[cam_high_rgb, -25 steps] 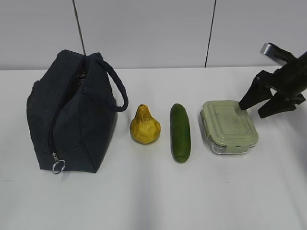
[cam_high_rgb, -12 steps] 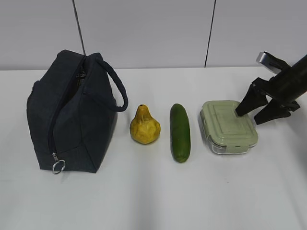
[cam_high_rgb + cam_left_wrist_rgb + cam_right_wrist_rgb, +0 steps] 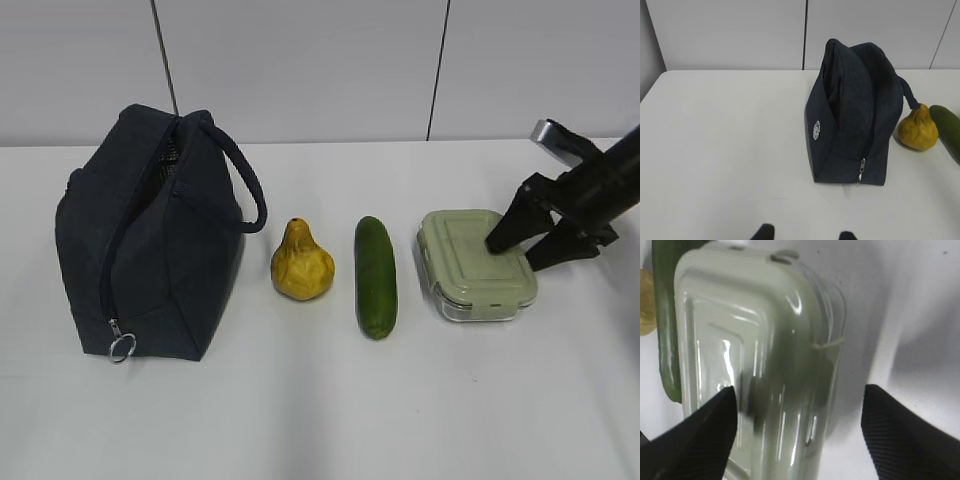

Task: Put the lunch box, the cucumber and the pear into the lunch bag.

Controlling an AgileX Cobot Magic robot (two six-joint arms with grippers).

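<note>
I expect the lunch box (image 3: 474,258) to stay closed when I lift it by one end, because the lid fits snugly over its clear base (image 3: 486,308).
The lunch bag (image 3: 150,235) stands at the left, its ring pull (image 3: 121,346) low at the front and a gap showing along the top of the zipper. To its right lie the pear (image 3: 302,262), the cucumber (image 3: 376,276) and the lunch box (image 3: 476,264) in a row. My right gripper (image 3: 516,253) is open, slanting down over the lunch box's right end. In the right wrist view one finger (image 3: 695,440) is over the lid (image 3: 755,355), the other (image 3: 905,435) over the table beside it. My left gripper (image 3: 806,234) is open and empty, well short of the lunch bag (image 3: 855,115).
The white table (image 3: 320,410) runs back to a grey panelled wall (image 3: 300,70). The left wrist view also catches the pear (image 3: 918,131) and the tip of the cucumber (image 3: 947,127) right of the bag.
My right gripper has moved left and down, from beside the lunch box's back right corner to over its right end. Everything else is still.
</note>
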